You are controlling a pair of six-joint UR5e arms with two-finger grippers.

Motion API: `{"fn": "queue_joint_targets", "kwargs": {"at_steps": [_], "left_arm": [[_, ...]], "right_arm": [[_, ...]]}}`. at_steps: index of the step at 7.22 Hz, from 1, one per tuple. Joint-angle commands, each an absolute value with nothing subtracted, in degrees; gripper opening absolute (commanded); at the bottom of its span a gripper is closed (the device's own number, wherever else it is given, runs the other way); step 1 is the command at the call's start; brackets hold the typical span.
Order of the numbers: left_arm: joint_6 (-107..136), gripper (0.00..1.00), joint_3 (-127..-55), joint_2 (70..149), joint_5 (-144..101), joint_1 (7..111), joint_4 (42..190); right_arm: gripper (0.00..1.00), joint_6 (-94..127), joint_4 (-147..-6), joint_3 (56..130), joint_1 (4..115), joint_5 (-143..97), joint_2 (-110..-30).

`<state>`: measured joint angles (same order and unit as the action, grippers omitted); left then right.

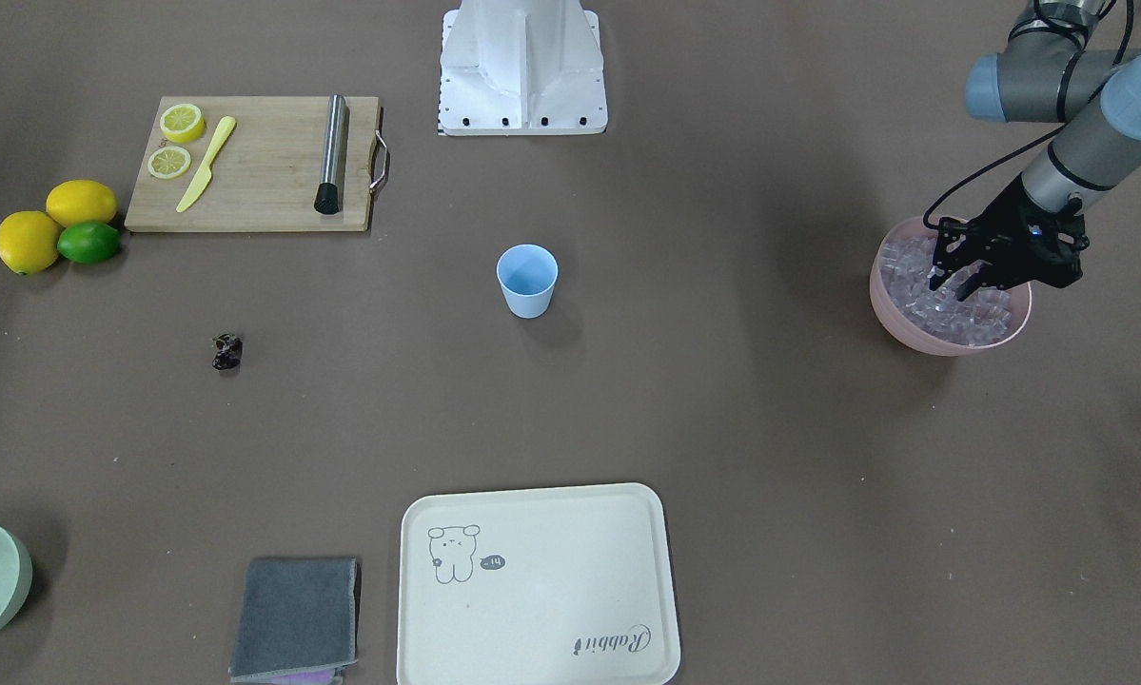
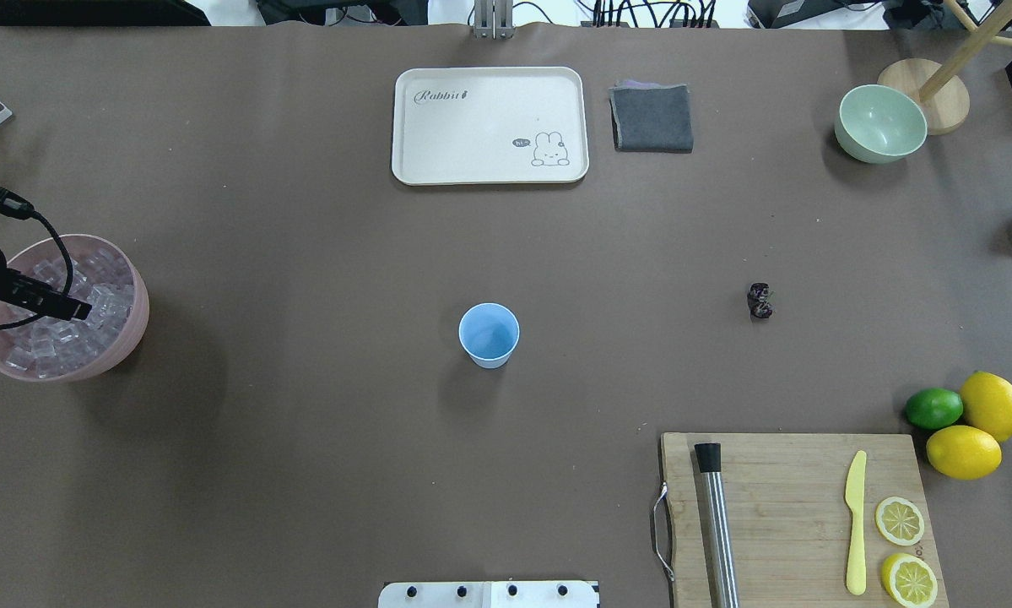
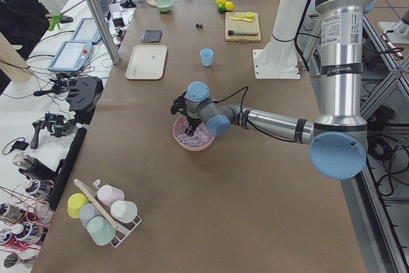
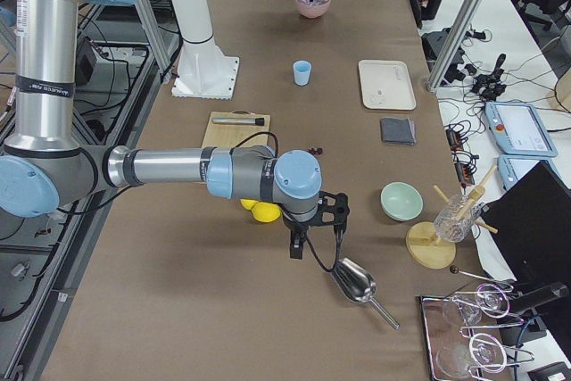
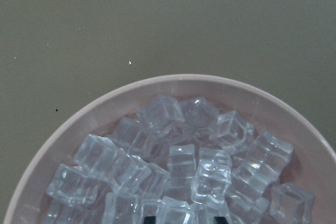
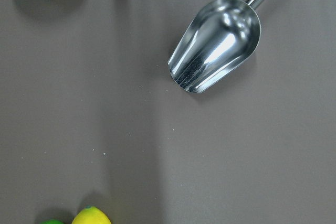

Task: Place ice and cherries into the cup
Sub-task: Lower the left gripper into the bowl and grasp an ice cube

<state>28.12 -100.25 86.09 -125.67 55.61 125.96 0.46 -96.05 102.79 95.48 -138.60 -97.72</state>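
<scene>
My left gripper should open wider, move back and close around a single cube for the cup, because neighbouring ice cubes (image 5: 190, 213) sit side by side between its fingers.
The light-blue cup (image 1: 527, 281) stands upright mid-table, also in the overhead view (image 2: 489, 335). The ice (image 1: 903, 262) fills a pink bowl (image 1: 913, 331) at the table's left end; the left wrist view shows the cubes (image 5: 181, 161) close up. My left gripper (image 1: 954, 283) is open, tips down among the cubes. The cherries (image 1: 226, 351) lie alone on the table, right of the cup in the overhead view (image 2: 760, 301). My right gripper (image 4: 300, 231) hangs over the table's right end; it is open.
A metal scoop (image 6: 215, 45) lies under the right wrist. A pale green bowl (image 2: 881, 123), a cream tray (image 2: 489, 169) and a grey cloth (image 2: 652, 118) sit along the far edge. A cutting board (image 2: 792, 507) and lemons with a lime (image 2: 966, 422) are near right.
</scene>
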Motion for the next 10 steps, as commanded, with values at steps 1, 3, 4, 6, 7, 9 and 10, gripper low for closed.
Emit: {"fn": "queue_joint_targets", "kwargs": {"at_steps": [1,3,4,6,7,9,10], "left_arm": [[28.3,0.79,-100.4,85.9,-125.6,55.9,125.9],[28.3,0.77,-101.2,84.2,-125.5,55.9,125.9],[28.3,0.73,-101.2,83.8,-125.5,55.8,125.9],[28.1,0.62,-101.3,83.1,-125.4,55.1,126.0],[28.1,0.62,-101.3,83.2,-125.4,54.6,125.9],[28.1,0.62,-101.2,83.2,-125.3,53.4,125.9],[28.0,0.61,-101.2,83.2,-125.3,53.0,125.9]], "right_arm": [[1.0,1.8,-96.0,103.0,95.4,-138.6,-97.6],[1.0,1.8,-96.0,103.1,95.5,-138.6,-97.6],[1.0,1.8,-96.0,103.4,95.5,-138.6,-97.6],[1.0,1.8,-96.0,103.5,95.5,-138.5,-97.7],[1.0,1.8,-96.0,103.5,95.7,-138.5,-97.7],[1.0,1.9,-96.0,103.4,95.7,-138.5,-97.8],[1.0,1.9,-96.0,103.4,95.7,-138.5,-97.7]]}}
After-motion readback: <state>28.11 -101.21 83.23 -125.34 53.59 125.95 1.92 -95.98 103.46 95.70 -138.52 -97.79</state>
